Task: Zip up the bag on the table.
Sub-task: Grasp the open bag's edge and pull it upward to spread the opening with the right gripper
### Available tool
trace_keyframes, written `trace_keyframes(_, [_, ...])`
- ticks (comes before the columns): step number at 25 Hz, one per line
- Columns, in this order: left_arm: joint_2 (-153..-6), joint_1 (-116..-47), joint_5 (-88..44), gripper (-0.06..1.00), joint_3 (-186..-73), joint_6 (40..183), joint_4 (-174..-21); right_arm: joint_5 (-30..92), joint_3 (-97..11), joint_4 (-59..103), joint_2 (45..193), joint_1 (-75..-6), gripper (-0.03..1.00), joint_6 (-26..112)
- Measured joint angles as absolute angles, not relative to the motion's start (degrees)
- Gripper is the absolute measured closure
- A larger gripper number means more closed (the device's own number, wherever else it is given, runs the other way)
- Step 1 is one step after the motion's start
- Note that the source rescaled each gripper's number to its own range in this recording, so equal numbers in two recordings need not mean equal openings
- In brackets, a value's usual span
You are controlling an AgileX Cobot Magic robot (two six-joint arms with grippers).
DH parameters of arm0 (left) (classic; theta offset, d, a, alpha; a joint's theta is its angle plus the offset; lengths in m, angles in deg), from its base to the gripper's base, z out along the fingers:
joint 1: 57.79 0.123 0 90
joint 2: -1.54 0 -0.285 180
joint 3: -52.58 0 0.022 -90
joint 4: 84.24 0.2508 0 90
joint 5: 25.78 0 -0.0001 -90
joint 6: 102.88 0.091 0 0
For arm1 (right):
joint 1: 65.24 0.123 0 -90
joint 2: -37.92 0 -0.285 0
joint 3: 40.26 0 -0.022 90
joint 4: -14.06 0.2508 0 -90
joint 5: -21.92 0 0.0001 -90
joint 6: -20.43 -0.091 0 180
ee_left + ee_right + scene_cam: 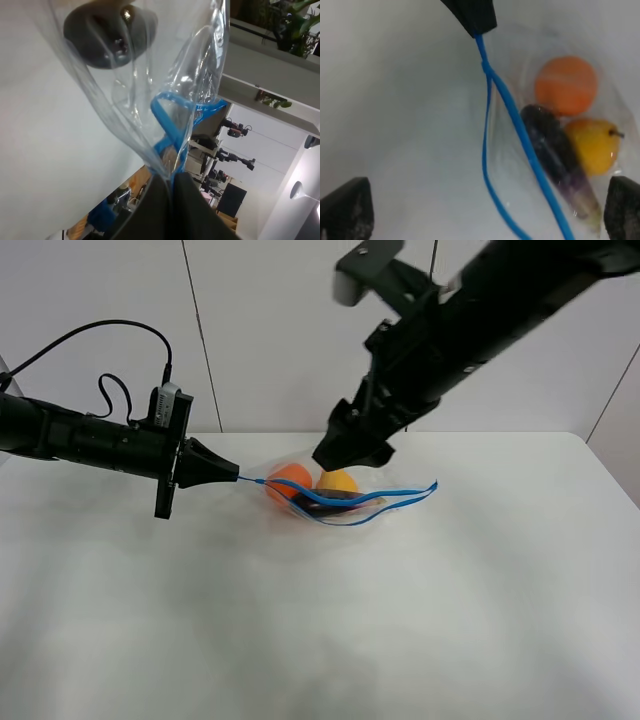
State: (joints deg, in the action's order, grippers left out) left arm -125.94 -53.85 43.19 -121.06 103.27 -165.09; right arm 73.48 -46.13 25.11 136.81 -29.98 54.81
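I expect the parted zipper strip to close into a narrow line when I pinch it and slide along it, because the bag's blue edges already meet beside my left gripper.
The clear bag lies on the white table with an orange ball, a yellow pear and a purple eggplant inside. Its blue zipper strip is parted along most of its length. My left gripper is shut on the strip's left end and holds it well above the table; the left wrist view shows its fingers pinching the bag. My right gripper hovers open above the bag. In the right wrist view it is wide open over the strip, clear of it.
A white panelled wall stands behind the table. The left arm's cable loops above that arm. The table's right edge runs off at the far right. The left gripper's tip shows in the right wrist view.
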Motion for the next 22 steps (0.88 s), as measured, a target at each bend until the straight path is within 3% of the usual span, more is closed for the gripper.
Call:
trace_keyframes(9, [-125.9, -53.8, 43.2, 0.94, -121.1, 101.2, -165.1, 80.1, -62.3, 11.2, 156.3, -19.2, -0.03, 48.9])
trace_keyframes(22, [-125.9, -53.8, 43.2, 0.94, -121.1, 100.9, -165.1, 72.7, -68.2, 6.2, 167.3, -18.8, -0.03, 47.8])
